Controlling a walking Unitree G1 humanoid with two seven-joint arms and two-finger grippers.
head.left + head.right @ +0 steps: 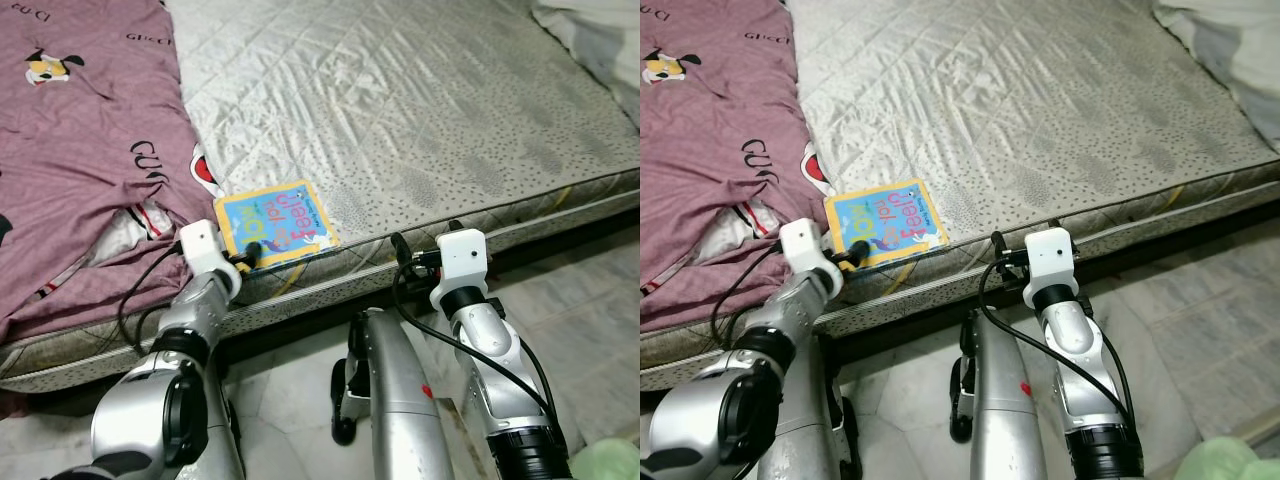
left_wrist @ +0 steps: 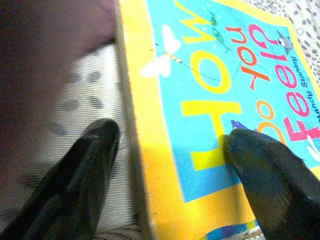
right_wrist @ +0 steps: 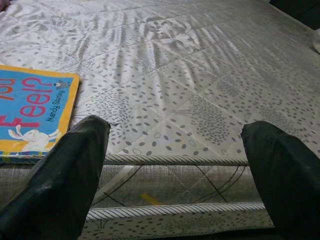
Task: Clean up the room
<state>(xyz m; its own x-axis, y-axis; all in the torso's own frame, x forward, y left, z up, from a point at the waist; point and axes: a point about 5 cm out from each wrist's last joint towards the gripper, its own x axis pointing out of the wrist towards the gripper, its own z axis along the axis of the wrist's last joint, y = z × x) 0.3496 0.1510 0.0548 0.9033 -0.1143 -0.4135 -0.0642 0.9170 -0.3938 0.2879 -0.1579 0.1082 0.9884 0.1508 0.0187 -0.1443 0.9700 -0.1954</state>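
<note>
The children's book (image 1: 279, 226) will stay stiff and closed when I carry it by its corner, because a thick, straight edge (image 2: 131, 127) runs under its flat cover.
A children's book (image 1: 270, 225) with a blue cover and yellow border lies flat at the near edge of the grey quilted mattress (image 1: 420, 110). My left gripper (image 2: 170, 150) is open at the book's near left corner. One finger (image 2: 95, 165) rests over the mattress beside the book, and the other (image 2: 265, 170) lies over the cover, so the book's (image 2: 210, 85) yellow edge sits between them. My right gripper (image 3: 175, 150) is open and holds nothing. It hovers at the mattress edge, to the right of the book (image 3: 30, 110).
A purple printed blanket (image 1: 80, 150) covers the left of the bed, reaching almost to the book. White bedding (image 1: 600, 30) is bunched at the far right corner. Marble floor (image 1: 580, 290) lies below the mattress edge, with something pale green (image 1: 610, 460) at the bottom right.
</note>
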